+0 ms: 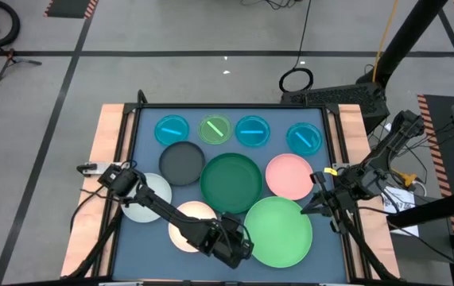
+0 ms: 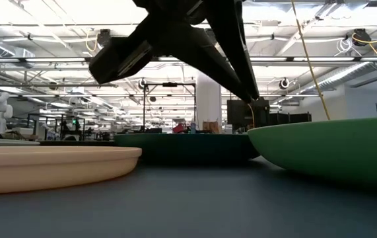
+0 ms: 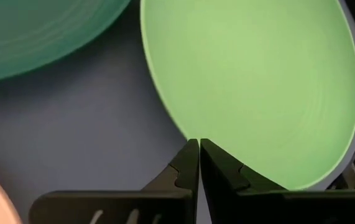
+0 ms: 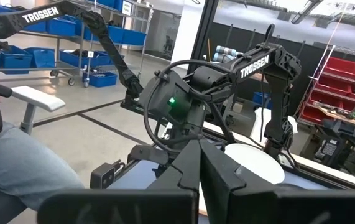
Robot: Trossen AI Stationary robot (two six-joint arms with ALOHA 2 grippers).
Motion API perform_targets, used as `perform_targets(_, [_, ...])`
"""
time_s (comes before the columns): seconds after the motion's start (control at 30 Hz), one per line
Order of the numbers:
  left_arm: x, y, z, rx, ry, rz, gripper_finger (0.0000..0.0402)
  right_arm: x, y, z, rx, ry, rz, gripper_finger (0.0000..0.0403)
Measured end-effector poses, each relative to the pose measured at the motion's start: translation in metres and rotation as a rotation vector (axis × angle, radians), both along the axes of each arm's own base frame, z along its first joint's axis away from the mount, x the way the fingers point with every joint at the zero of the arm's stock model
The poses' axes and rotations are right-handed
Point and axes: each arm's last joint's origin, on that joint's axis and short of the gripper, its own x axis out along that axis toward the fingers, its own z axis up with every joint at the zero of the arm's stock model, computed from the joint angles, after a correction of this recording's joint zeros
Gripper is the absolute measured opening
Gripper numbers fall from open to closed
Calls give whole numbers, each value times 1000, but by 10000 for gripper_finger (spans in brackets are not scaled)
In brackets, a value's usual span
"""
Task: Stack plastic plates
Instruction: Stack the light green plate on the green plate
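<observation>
My left gripper's fingers are closed above the light green plate's rim (image 2: 251, 131). I should open them, lower them over both sides of the plate's rim (image 3: 181, 129) and close them before lifting.
Ten plates lie flat on the dark mat. Along the far side are small cyan plates (image 1: 172, 129), (image 1: 252, 130), (image 1: 304, 137) and a lime plate (image 1: 215, 129). Nearer lie the dark grey plate (image 1: 183, 162), dark green plate (image 1: 231, 181), pink plate (image 1: 289, 175), pale grey plate (image 1: 147, 196), cream plate (image 1: 192, 225) and light green plate (image 1: 278, 231). My left gripper (image 1: 247, 241) is shut, its tips (image 3: 199, 143) at the light green plate's left rim (image 3: 180, 124). My right gripper (image 1: 308, 210) is shut, raised by that plate's right edge. My left gripper's shut fingertips (image 3: 193, 152) stand at the left rim of the light green plate (image 3: 183, 127), slanting down from the table's left. I cannot tell whether they touch the rim. The plate lies flat on the mat.
The mat (image 1: 139, 143) sits in a raised frame with wooden boards (image 1: 103, 135) either side. The left arm (image 1: 163, 208) stretches over the pale grey and cream plates. In the low view the cream plate (image 2: 49, 165) and light green plate (image 2: 333, 149) flank bare mat (image 2: 195, 198).
</observation>
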Motion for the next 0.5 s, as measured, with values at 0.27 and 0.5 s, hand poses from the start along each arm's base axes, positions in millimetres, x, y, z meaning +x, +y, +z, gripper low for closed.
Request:
perform_targets(0.27, [0,0,0,32,27,-77,20,0,0,0,0,0,0,0])
perform_targets(0.5, [1,2,-1,8,28,-55,9,0,0,0,0,1,0,0])
